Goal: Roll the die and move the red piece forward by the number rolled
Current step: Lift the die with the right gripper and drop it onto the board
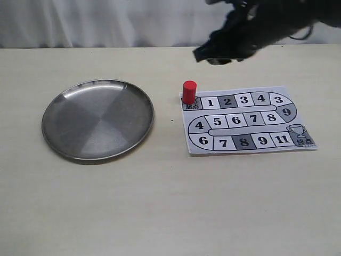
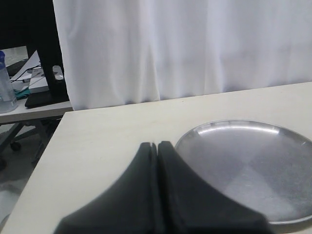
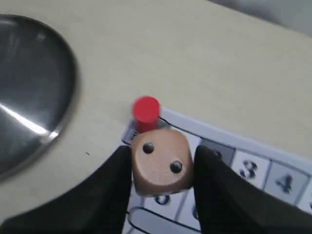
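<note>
The tan die (image 3: 162,162) hangs high and the board's numbered squares are clear, so the robot's right gripper should keep going down over those squares (image 1: 236,120) and let go of the die so it rolls.
The tan die (image 3: 161,161) sits between my right gripper's (image 3: 162,163) black fingers, two pips facing the camera; the gripper is shut on it. In the exterior view that right arm (image 1: 234,37) hangs blurred above the far edge of the board, and the die itself is hidden there. The red piece (image 1: 189,92) (image 3: 146,113) stands upright on the start square at the board's top left corner. The paper board (image 1: 248,120) shows numbered squares. My left gripper (image 2: 157,146) is shut on nothing, held back from the steel plate (image 2: 253,165), out of the exterior view.
A round steel plate (image 1: 98,119) lies on the table left of the board. A white curtain (image 1: 106,21) hangs behind the table's far edge. Beyond the table's left side, the left wrist view shows a desk with a bottle (image 2: 6,85).
</note>
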Available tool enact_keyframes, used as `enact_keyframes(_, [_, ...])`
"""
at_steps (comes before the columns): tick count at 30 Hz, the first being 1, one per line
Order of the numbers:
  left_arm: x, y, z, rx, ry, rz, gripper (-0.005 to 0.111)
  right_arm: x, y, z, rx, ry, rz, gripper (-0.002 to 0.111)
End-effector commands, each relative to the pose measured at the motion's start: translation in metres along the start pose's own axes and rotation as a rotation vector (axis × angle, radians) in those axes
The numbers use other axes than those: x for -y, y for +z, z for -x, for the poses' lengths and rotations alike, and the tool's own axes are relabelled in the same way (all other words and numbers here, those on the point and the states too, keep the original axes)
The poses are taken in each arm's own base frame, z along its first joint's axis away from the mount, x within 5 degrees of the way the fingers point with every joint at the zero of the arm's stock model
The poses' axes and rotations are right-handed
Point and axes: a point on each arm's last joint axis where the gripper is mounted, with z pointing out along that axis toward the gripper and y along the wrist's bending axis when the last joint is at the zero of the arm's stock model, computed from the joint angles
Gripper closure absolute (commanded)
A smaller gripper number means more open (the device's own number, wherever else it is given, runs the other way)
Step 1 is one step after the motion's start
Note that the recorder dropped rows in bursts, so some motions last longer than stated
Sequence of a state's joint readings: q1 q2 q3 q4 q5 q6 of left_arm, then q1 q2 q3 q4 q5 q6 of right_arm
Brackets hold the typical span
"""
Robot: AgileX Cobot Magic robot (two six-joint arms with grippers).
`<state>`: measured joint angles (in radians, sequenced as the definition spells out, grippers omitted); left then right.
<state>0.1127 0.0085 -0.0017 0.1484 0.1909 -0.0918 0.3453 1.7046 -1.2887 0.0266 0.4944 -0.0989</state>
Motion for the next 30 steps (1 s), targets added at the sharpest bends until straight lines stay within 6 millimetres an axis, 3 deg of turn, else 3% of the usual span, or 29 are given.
enact_keyframes(1, [0.001, 0.0, 0.001, 0.02, -0.009, -0.011, 0.107, 0.038, 0.017, -0.047, -0.062, 0.117, -0.06, 0.104])
enact_keyframes(5, [0.001, 0.0, 0.001, 0.02, -0.009, -0.011, 0.107, 0.043, 0.042, -0.073, -0.095, 0.135, -0.075, 0.104])
enact_keyframes(11, [0.001, 0.0, 0.001, 0.02, -0.009, -0.011, 0.107, 0.044, 0.068, -0.086, -0.116, 0.138, -0.075, 0.1])
enact_keyframes(14, [0.001, 0.0, 0.001, 0.02, -0.009, -0.011, 0.107, 0.044, 0.073, -0.087, -0.106, 0.138, -0.078, 0.083])
enact_keyframes(15, [0.001, 0.0, 0.001, 0.02, -0.009, -0.011, 0.107, 0.044, 0.073, -0.086, -0.095, 0.137, -0.08, 0.07])
enact_keyframes(17, [0.001, 0.0, 0.001, 0.02, -0.009, -0.011, 0.107, 0.044, 0.073, -0.086, -0.091, 0.137, -0.081, 0.056])
enact_keyframes(22, [0.001, 0.0, 0.001, 0.02, -0.009, -0.011, 0.107, 0.046, 0.073, -0.084, -0.071, 0.136, -0.086, 0.03])
enact_keyframes(30, [0.001, 0.0, 0.001, 0.02, -0.009, -0.011, 0.107, 0.046, 0.073, -0.081, -0.046, 0.122, -0.091, 0.027])
